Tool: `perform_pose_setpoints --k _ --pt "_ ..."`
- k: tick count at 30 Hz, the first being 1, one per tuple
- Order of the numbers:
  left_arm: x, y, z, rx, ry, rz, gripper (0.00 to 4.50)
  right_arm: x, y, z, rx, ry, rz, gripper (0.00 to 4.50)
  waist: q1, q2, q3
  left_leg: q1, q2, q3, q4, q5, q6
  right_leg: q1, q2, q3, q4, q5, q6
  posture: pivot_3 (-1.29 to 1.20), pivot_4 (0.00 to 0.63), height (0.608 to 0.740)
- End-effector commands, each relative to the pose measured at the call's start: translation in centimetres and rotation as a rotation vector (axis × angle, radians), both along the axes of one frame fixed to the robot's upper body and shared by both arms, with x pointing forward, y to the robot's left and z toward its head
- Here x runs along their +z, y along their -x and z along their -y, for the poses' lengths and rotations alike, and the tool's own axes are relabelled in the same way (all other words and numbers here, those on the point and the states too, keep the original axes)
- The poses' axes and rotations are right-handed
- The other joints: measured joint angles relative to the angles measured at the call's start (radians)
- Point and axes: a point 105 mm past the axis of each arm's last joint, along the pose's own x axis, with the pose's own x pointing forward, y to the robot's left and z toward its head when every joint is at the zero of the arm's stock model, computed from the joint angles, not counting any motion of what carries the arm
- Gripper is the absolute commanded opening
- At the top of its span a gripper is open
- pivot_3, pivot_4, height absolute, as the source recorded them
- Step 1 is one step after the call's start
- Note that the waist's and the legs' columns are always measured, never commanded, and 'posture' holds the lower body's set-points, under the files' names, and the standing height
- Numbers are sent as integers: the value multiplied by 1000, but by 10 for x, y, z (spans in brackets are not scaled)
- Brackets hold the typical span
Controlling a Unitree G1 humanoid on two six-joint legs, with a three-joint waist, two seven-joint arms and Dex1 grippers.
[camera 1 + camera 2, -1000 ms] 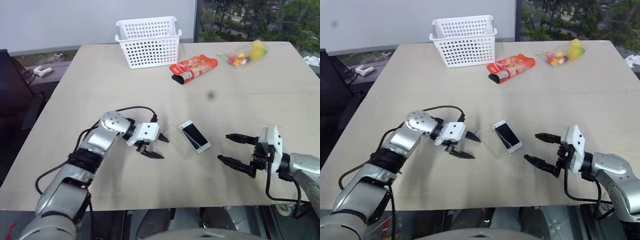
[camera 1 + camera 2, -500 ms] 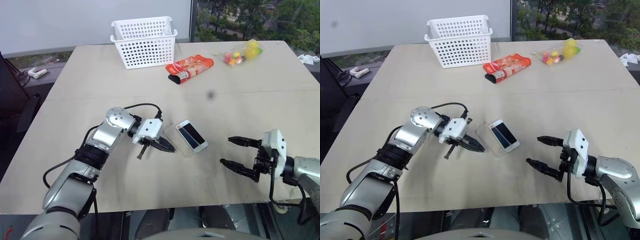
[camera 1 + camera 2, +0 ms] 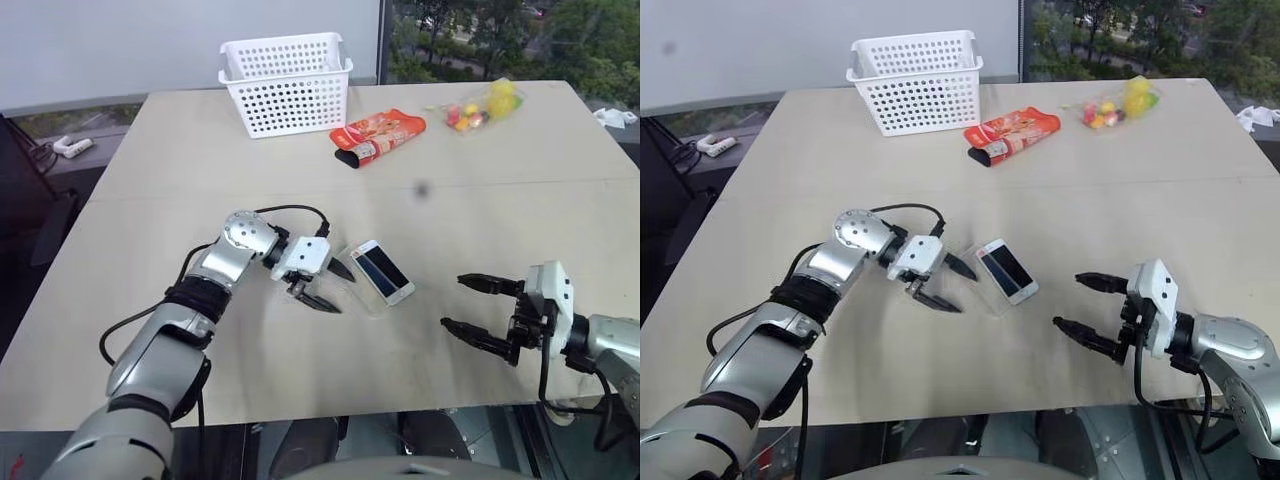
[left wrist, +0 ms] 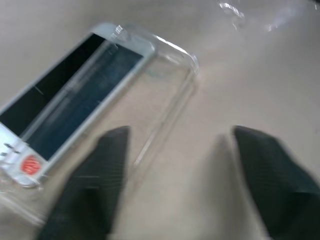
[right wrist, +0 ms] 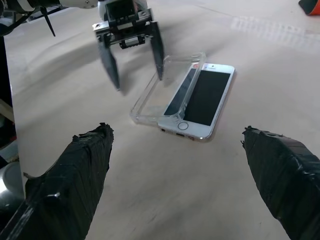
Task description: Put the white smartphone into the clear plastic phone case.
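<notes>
Next, my left gripper grabs the case's free long edge and pulls the case off first, because the clear plastic phone case is lying across the white smartphone's screen.
The white smartphone lies screen-up near the middle of the table, its left long edge resting under the clear plastic phone case. That case lies partly over it, on the side of my left gripper. My left gripper is open, fingertips just off the case's left edge, nothing between them. In the left wrist view its fingers straddle the case's corner, with the phone slanting across. My right gripper hangs open and empty, well to the right of the phone.
A white perforated basket stands at the table's far edge. A red snack packet lies just right of it, and a clear bag of colourful items farther right. A black cable loops over my left wrist.
My left gripper, shut half a second ago, now stands open again, still beside the case. Phone, case and right gripper have kept their places.
</notes>
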Motion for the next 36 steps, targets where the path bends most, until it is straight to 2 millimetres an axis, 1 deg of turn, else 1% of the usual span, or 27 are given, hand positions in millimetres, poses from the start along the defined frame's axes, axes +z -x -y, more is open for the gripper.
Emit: perform_pose_setpoints --k 1,3,4,5,6,9,10,11,12,13,16,19,23,26,29,33,36 --pt "-2 -8 6 -21 -42 53 4407 12 1 -1 1 -4 61 4500 2 0 0 0 0 0 0 0 0 0 0 0 0 0 0 0 150 740" --pt "-6 -7 7 -33 -69 37 4407 12 0 -2 1 -7 63 4500 3 0 0 0 0 0 1 0 0 0 1 -1 0 0 0 0 150 740" --pt "-7 -7 7 -41 -80 35 3788 12 0 -2 1 -8 63 4500 1 0 0 0 0 0 1 0 0 1 1 -1 0 0 0 0 150 740" --pt "-8 -7 7 -46 -87 33 3431 12 0 -2 0 -9 64 4500 0 0 0 0 0 0 1 0 0 1 1 0 0 0 0 0 150 740" --pt "-8 -7 7 -49 -91 33 2913 12 0 -2 0 -9 64 4500 -1 0 0 1 0 0 1 0 0 1 1 0 1 0 0 0 150 740" --pt "-9 -6 7 -65 -110 43 1587 12 0 -1 -2 -8 66 4500 -1 0 0 1 0 0 1 0 0 1 1 0 1 0 0 0 150 740" --pt "-9 -6 7 -70 -118 48 1240 12 0 -1 -1 -8 66 4500 -1 0 0 1 0 -1 2 0 0 1 1 -1 1 0 0 0 150 740" --pt "-9 -6 6 -72 -121 51 641 12 -1 -2 -1 -8 67 4500 -1 0 0 1 0 -1 2 0 0 1 1 -1 1 0 0 0 150 740" --pt "-10 -6 6 -74 -122 54 137 13 -1 -2 1 -8 68 4500 -2 0 0 1 0 -1 2 0 0 1 1 -1 1 0 0 0 150 740" --pt "-10 -5 6 -77 -124 56 12 12 -2 -3 3 -8 68 4500 -2 0 -1 1 0 -1 2 0 0 1 1 -1 1 0 0 0 150 740" --pt "-8 -2 6 -67 -128 36 12 12 -3 -3 7 -9 68 4500 -3 0 -1 1 0 0 2 0 0 1 1 0 1 0 0 0 150 740" --pt "4 18 10 32 -95 -171 12 12 -3 -4 10 -10 68 4500 -13 0 -1 1 0 0 2 0 0 1 0 1 1 0 0 0 150 740" --pt "11 52 -2 81 -146 -315 12 12 -3 -4 12 -11 67 4500 -23 1 0 0 1 0 0 0 0 0 1 2 1 0 0 0 150 740" --pt "13 70 -3 140 -159 -413 12 10 -4 -5 14 -14 65 4500 -22 1 0 1 1 -2 0 0 0 0 0 3 1 0 0 0 150 740" --pt "1 73 6 266 -167 -454 12 10 -6 -8 22 -22 68 4500 -10 1 0 2 1 -2 0 0 0 0 0 3 1 0 0 0 150 740" --pt "-9 84 14 302 -196 -470 12 10 -8 -8 29 -20 71 4500 -2 1 0 2 1 -1 0 0 0 0 0 4 1 0 0 0 150 740" --pt "-18 74 26 394 -174 -445 12 11 -9 -7 30 -15 74 4500 6 1 0 1 1 -1 0 0 0 0 0 4 0 0 0 0 150 740"
